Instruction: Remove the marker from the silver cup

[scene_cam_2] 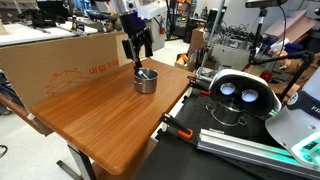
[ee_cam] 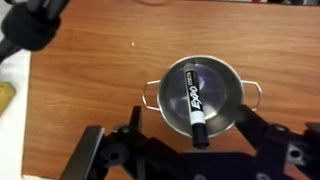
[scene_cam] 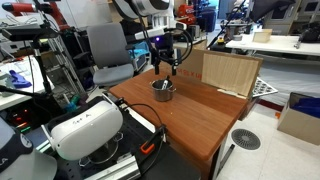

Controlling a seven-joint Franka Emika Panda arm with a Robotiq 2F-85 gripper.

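Observation:
The marker's end with the cap (ee_cam: 199, 133) sticks out over the silver cup's rim, halfway between my open fingers. My gripper should continue to go down until it can close on that end (ee_cam: 198, 125).
The silver cup (ee_cam: 222, 90) stands upright on the wooden table, with small handles on both sides. The marker (ee_cam: 194, 105), black with white lettering, lies slanted inside it, its capped end resting over the near rim. In the wrist view my gripper (ee_cam: 192, 128) is open, with one dark finger on each side of the cup and nothing between them but the marker's end. In both exterior views the gripper (scene_cam: 167, 66) (scene_cam_2: 139, 60) hangs just above the cup (scene_cam: 163, 91) (scene_cam_2: 146, 82).
A wooden panel (scene_cam: 230, 72) stands behind the cup and a large cardboard box (scene_cam_2: 60, 60) runs along the table's far side. A white headset (scene_cam_2: 240, 95) and clamps sit by the table edge. A yellow object (ee_cam: 5, 97) lies at the wrist view's left edge.

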